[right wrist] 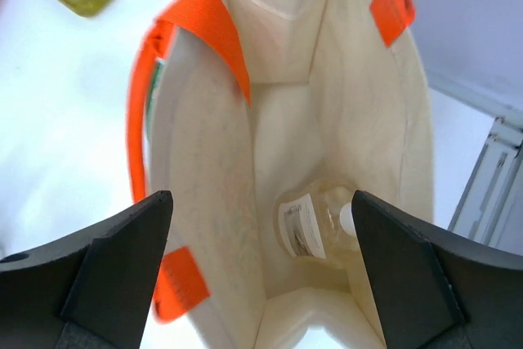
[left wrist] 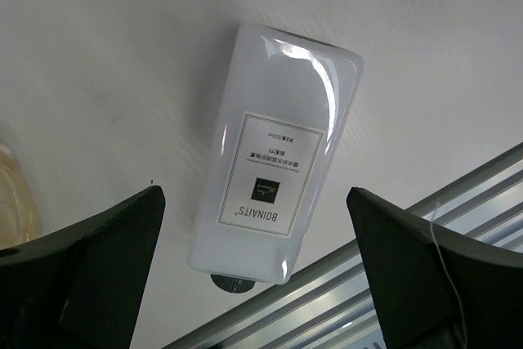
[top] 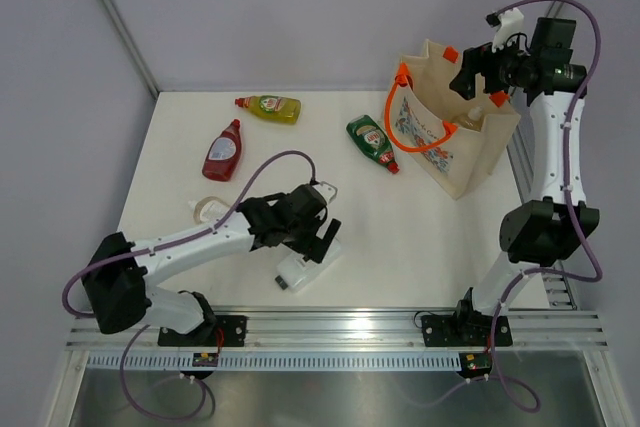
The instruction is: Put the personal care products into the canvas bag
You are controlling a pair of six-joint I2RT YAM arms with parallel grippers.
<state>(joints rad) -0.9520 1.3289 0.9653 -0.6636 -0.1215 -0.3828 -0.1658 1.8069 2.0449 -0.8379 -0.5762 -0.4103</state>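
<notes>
The flat white bottle (top: pixel 297 271) is lying by the front rail, a long way from the canvas bag (top: pixel 462 169), so the robot's left gripper should pick it up and hand it to the right gripper.
The flat white bottle (top: pixel 303 269) lies on the table near the front edge. My left gripper (top: pixel 322 238) hovers just above it, open and empty. In the left wrist view the bottle (left wrist: pixel 278 161) lies between the spread fingers of the left gripper (left wrist: pixel 255 192). The canvas bag (top: pixel 455 137) stands open at the back right. My right gripper (top: pixel 478 72) is over its mouth, open and empty. The right wrist view, past the right gripper (right wrist: pixel 260 198), shows one amber bottle (right wrist: pixel 315 222) lying inside the bag (right wrist: pixel 204 226). The red (top: pixel 223 150), yellow (top: pixel 268 107), green (top: pixel 373 142) and second amber (top: pixel 207 210) bottles lie on the table.
The metal rail (top: pixel 340 325) runs along the table's front edge, close to the white bottle, and shows in the left wrist view (left wrist: pixel 425 226). The bag's orange handle (top: pixel 415 142) hangs toward the green bottle. Grey walls close the back and sides.
</notes>
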